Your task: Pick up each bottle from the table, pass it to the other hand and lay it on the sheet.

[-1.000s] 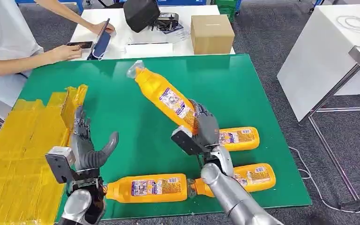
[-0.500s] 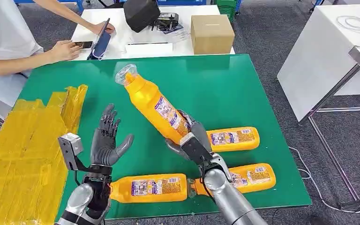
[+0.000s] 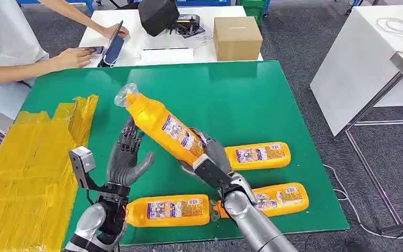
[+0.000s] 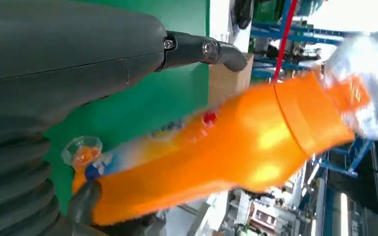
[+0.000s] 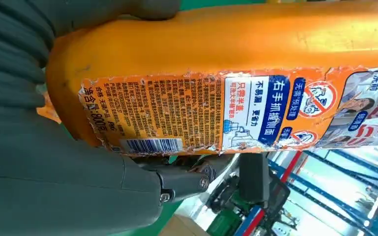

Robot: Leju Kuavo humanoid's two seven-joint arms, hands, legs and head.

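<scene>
I see the orange bottle's small-print label (image 3: 182, 132) facing up, so I expect its big logo to show once I turn the bottle over onto the sheet.
My right hand (image 3: 208, 160) grips the base of an orange bottle (image 3: 160, 125) held above the green table (image 3: 252, 100), its clear cap tilted up toward the far left. The same bottle (image 5: 236, 93) shows close in the right wrist view with its label facing the camera, and again (image 4: 226, 152) in the left wrist view. My left hand (image 3: 123, 157) is raised with fingers spread, just beside the bottle's middle, palm toward it and holding nothing. Three more orange bottles lie flat on the table: one near the front edge (image 3: 167, 209), one at front right (image 3: 283, 196), one behind it (image 3: 257, 155).
A yellow sheet (image 3: 26, 163) covers the table's left side. A person (image 3: 10, 47) sits at the far left by a white table (image 3: 152, 31) with a cardboard box (image 3: 237, 38) and a dark bag (image 3: 157, 14). Another white table (image 3: 367, 58) stands to the right.
My right hand has swung the held bottle leftward and tipped it lower. My left hand has moved right, close beside the bottle.
</scene>
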